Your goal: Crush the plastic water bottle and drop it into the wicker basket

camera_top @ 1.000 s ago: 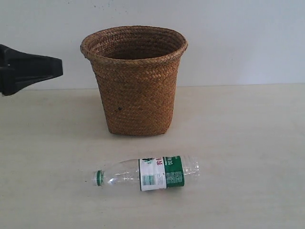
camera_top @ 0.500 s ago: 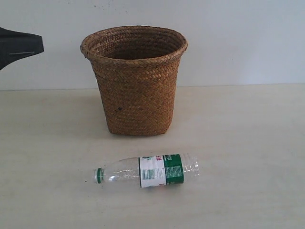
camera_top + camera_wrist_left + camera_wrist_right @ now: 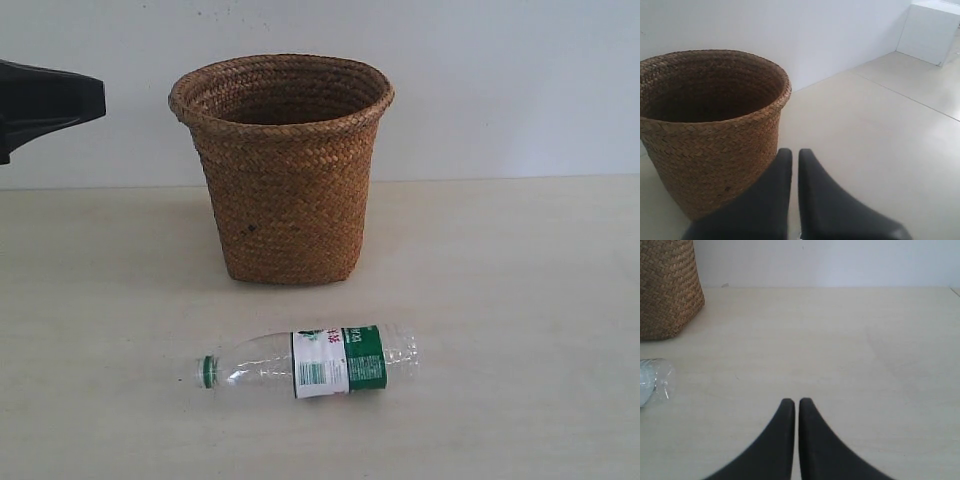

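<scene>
The wicker basket's rim (image 3: 184, 108) is level with my left gripper, which is closed. I should move the gripper back, then bring it down open at the bottle's green cap (image 3: 208, 372).
The plastic water bottle (image 3: 310, 361) lies on its side on the table in front of the wicker basket (image 3: 283, 170), green cap pointing left; only its clear end (image 3: 652, 380) shows in the right wrist view. The basket (image 3: 710, 130) stands upright and holds nothing I can see. My left gripper (image 3: 95, 100) hovers high at the far left, level with the basket's rim, shut and holding nothing (image 3: 795, 152). My right gripper (image 3: 797, 401) is shut over bare table, well to the side of the bottle, and is out of the exterior view.
A pale wooden table (image 3: 520, 300) runs back to a white wall. A white box (image 3: 932, 30) stands far off in the left wrist view.
The left gripper drew back to the left edge and rose a little, then edged slightly right again. The bottle rolled slightly in place.
</scene>
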